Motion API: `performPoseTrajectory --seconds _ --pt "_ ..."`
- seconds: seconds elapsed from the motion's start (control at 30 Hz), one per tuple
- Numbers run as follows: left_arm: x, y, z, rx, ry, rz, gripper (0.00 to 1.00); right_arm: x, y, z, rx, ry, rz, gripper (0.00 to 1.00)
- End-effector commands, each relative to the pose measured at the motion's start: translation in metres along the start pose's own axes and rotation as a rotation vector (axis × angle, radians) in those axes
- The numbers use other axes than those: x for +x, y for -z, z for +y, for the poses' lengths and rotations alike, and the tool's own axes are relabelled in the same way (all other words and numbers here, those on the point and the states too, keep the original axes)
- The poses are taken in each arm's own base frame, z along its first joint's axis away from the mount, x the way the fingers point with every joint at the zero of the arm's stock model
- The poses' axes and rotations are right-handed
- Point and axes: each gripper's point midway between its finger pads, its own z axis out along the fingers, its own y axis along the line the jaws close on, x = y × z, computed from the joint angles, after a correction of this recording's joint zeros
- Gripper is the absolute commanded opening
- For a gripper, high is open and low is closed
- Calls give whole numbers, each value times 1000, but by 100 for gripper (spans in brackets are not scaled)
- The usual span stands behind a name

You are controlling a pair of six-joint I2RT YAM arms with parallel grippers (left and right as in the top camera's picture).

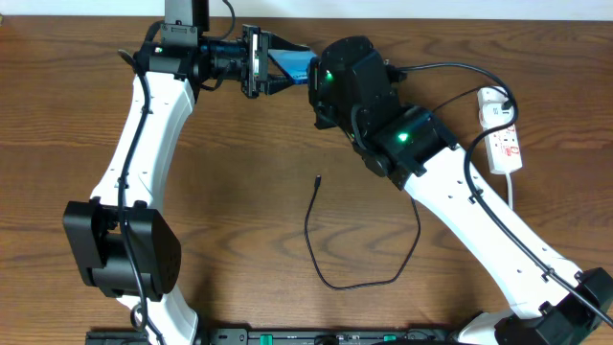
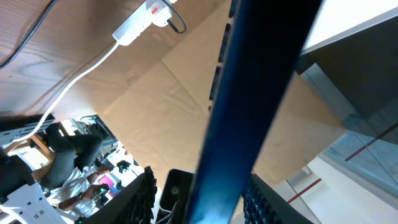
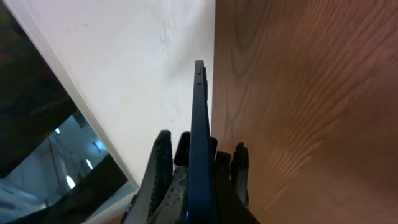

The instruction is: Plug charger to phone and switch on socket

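I should first take the phone (image 1: 295,64) with my left gripper, because my right gripper is closed on it. Then my right gripper can pick up the charger's connector (image 1: 318,180).
The phone (image 1: 292,65) hangs edge-up over the table's back edge, its blue screen showing between the two arms. My right gripper (image 3: 200,144) is shut on the phone (image 3: 199,106), seen edge-on between its fingers. From the other side, my left gripper (image 2: 202,199) stands open around the phone (image 2: 249,93); a gap shows on one side and the other finger lies close. The charger (image 1: 316,259) lies loose on the table, its connector tip (image 1: 317,177) free. The socket (image 1: 505,144) lies at the right, far from both grippers.
The socket's thick white cord (image 2: 74,81) trails toward the table's front edge. A white wall (image 3: 124,62) rises just behind the table's back edge. The right arm (image 1: 479,220) crosses the right half of the brown wooden table (image 1: 239,192).
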Motion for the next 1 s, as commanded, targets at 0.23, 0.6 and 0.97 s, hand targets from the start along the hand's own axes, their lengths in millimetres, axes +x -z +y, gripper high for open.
performPoseTrajectory --seconds 0.23,0.6,0.97 --pt "19 5 -7 14 -41 19 36 -4 19 24 -83 -26 -28 1" --pt "19 5 -7 14 -40 18 8 6 19 20 -56 32 25 5" --pt "10 7 -8 19 -87 -27 7 -18 17 33 -77 421 -7 99"
